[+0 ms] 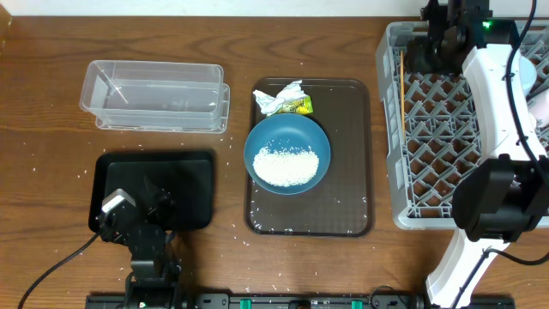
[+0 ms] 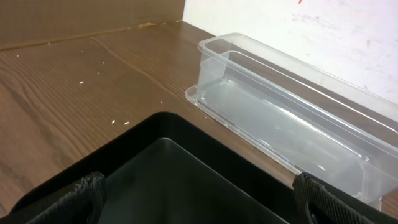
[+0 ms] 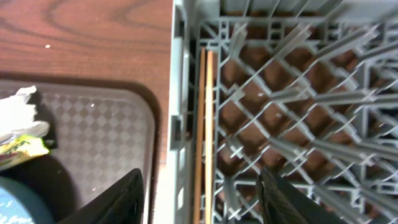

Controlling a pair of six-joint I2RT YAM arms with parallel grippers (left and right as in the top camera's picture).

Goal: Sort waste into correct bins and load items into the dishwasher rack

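My right gripper should move back over the rack while my left gripper reaches for the bowl's far rim (image 1: pixel 328 153), because the dark blue bowl (image 1: pixel 286 166) still has rice in it.
A large dark blue bowl (image 1: pixel 287 142) holds a heap of white rice (image 1: pixel 283 166) on the brown serving tray (image 1: pixel 352 172). The crumpled yellow-green wrapper (image 1: pixel 286 101) lies behind it and shows in the right wrist view (image 3: pixel 18 134). Wooden chopsticks (image 1: pixel 401 90) lie along the grey rack's (image 1: pixel 429 146) left wall (image 3: pixel 205 124). My right gripper (image 3: pixel 202 199) is open and empty above that wall (image 1: pixel 433 43). My left gripper (image 2: pixel 202 208) is open and empty low over the black tray (image 1: pixel 184 172). The clear tub (image 1: pixel 154 94) stands behind it. The small bowl and pink cup are partly hidden in the rack behind the right arm.
Loose rice grains are scattered on the wooden table (image 1: pixel 51 137) around both trays. The right arm (image 1: pixel 497 103) crosses over the rack and hides its right part, where something white (image 1: pixel 542 112) shows. A white wall rises behind the clear tub (image 2: pixel 280 118).
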